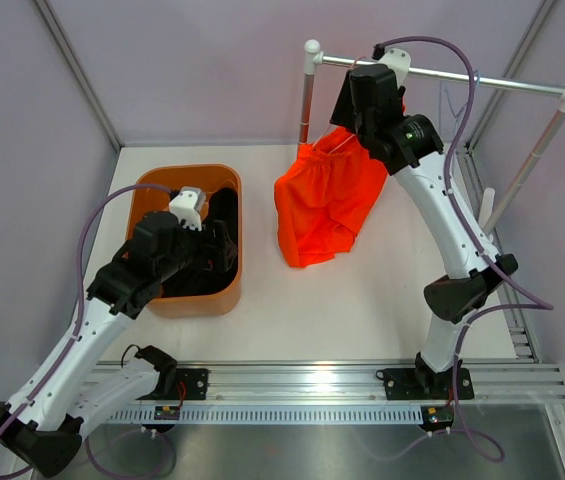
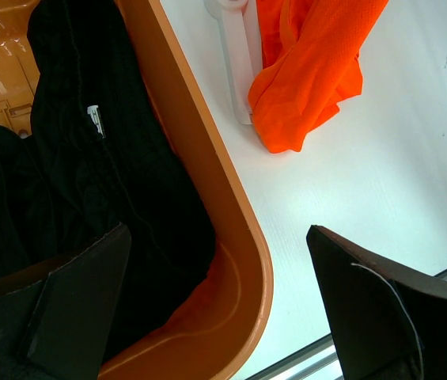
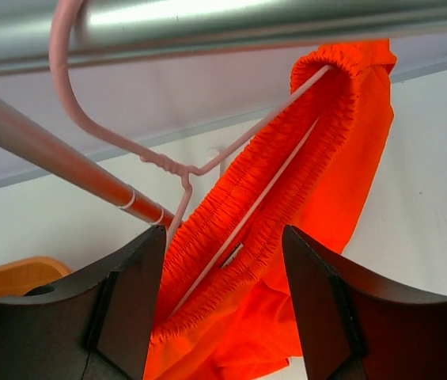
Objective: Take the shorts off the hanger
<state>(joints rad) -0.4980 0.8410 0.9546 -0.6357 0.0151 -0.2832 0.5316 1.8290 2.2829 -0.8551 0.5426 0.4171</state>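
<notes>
The pink hanger's neck [image 3: 162, 161] is clear of the waistband, so the robot's open right gripper should go on toward the neck [image 3: 182, 169] until its fingers are on both sides of it, and then close.
The orange-red shorts [image 1: 324, 205] hang by their elastic waistband [image 3: 263, 198] on a pink hanger [image 3: 128, 146] hooked over the silver rail [image 1: 482, 80]. Their lower end [image 2: 302, 87] rests on the white table. My right gripper [image 3: 223, 301] is open, up by the rail, with the waistband beyond its fingertips and not touching them. The black shorts [image 1: 220, 228] lie in the orange bin [image 1: 224, 290], also shown in the left wrist view [image 2: 89, 182]. My left gripper [image 2: 219, 309] is open and empty, straddling the bin's near right corner [image 2: 247, 261].
The rack's two uprights [image 1: 308, 95] [image 1: 537, 160] stand at the back of the white table. Its base foot [image 2: 235, 55] lies by the shorts' hem. A metal rail [image 1: 342, 380] runs along the near edge. Grey walls close in both sides.
</notes>
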